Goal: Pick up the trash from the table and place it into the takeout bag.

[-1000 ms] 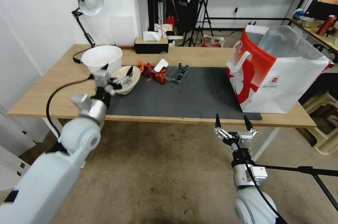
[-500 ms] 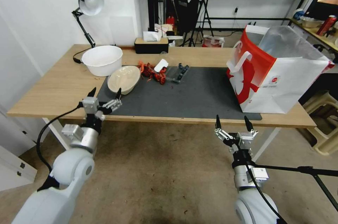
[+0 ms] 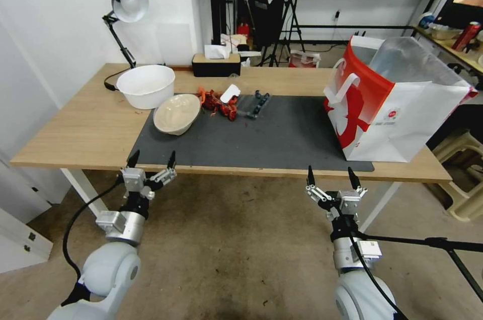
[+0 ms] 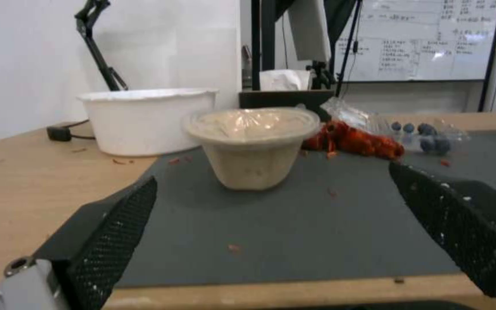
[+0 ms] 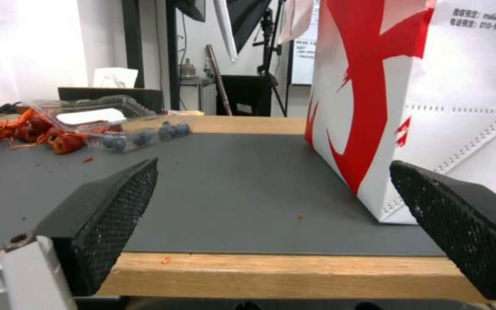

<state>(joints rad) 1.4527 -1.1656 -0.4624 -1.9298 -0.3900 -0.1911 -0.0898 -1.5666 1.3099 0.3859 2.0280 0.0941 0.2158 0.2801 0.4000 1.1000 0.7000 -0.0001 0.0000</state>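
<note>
The red leftovers [image 3: 204, 99] reach in behind the beige bowl's rim [image 3: 176, 113], so the robot should expect more of them to come into view once it lifts the bowl away.
A beige bowl [image 3: 177, 113] [image 4: 252, 146] sits on the dark mat [image 3: 261, 139] of the table [image 3: 75, 129], next to a bigger white bowl [image 3: 146, 86] [image 4: 147, 118]. Red leftovers [image 3: 217, 102] [image 5: 41, 131] and a clear plastic box of blueberries [image 3: 254, 103] [image 5: 122, 125] lie mid-mat. The takeout bag [image 3: 397, 103] [image 5: 432, 107] stands open at the mat's right end. My left gripper [image 3: 152, 160] hangs open and empty just before the table's front edge, its fingers [image 4: 110, 232] facing the beige bowl. The right gripper [image 3: 330, 176] is open and empty below the front edge, near the bag.
A desk lamp [image 3: 126, 3] and a dark tissue box [image 3: 216, 63] stand at the table's back. A black tripod bar [image 3: 427, 244] crosses low on the right, and a plastic stool [image 3: 463, 194] stands beyond the table's right end.
My left arm has drawn back from the beige bowl, over the mat and down to the table's front edge, gripper open. The bowl stays on the mat. The right arm is still.
</note>
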